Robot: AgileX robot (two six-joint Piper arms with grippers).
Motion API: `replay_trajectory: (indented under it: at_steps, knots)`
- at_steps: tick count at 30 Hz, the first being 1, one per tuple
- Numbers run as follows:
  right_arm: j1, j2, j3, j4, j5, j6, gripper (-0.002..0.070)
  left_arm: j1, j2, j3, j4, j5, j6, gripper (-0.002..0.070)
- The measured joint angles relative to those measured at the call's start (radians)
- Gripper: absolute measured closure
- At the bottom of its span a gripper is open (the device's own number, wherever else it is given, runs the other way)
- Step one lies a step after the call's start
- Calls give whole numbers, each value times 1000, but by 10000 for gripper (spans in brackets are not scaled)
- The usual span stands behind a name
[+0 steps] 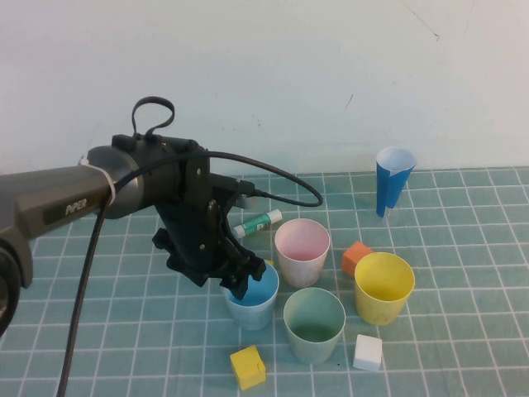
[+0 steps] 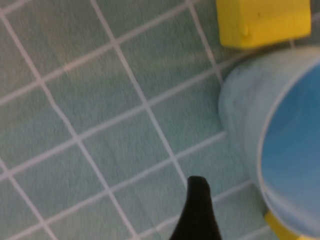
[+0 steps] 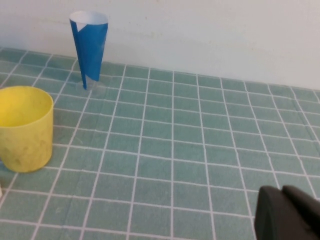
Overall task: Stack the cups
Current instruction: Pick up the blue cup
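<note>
The light blue cup gets narrower toward its base, so when I lower it, it will go deep into the pale pink cup with its rim standing above.
Four cups stand close together: light blue, pale pink, pale green and yellow. None is inside another. My left gripper is low over the back-left rim of the light blue cup. It is open and holds nothing. One black finger is outside the cup wall, a little apart from it; the other finger is out of view. My right gripper is shut and empty, high over the mat, away from the yellow cup. It does not show in the high view.
A tall dark-blue cone stands at the back right. An orange block, a white block, two yellow blocks and a glue stick lie around the cups on the green tiled mat.
</note>
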Motion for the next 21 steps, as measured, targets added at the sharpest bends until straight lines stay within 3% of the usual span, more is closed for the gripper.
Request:
replay_trajectory:
  at_steps: [5, 10, 12, 15, 21]
  knots:
    - [0, 0, 0, 0, -3, 0, 678, 0, 15, -2, 0, -97, -8, 305]
    - [0, 0, 2, 31, -11, 0, 678, 0, 37, -5, 0, -155, -10, 554]
    - [0, 0, 2, 58, -24, 0, 678, 0, 46, -5, 0, -159, 0, 619]
    - [0, 0, 3, 123, -57, 14, 678, 0, 55, -5, 17, -165, 4, 659]
    - [0, 0, 3, 346, -78, 34, 678, 0, -11, -5, 112, -167, 11, 667]
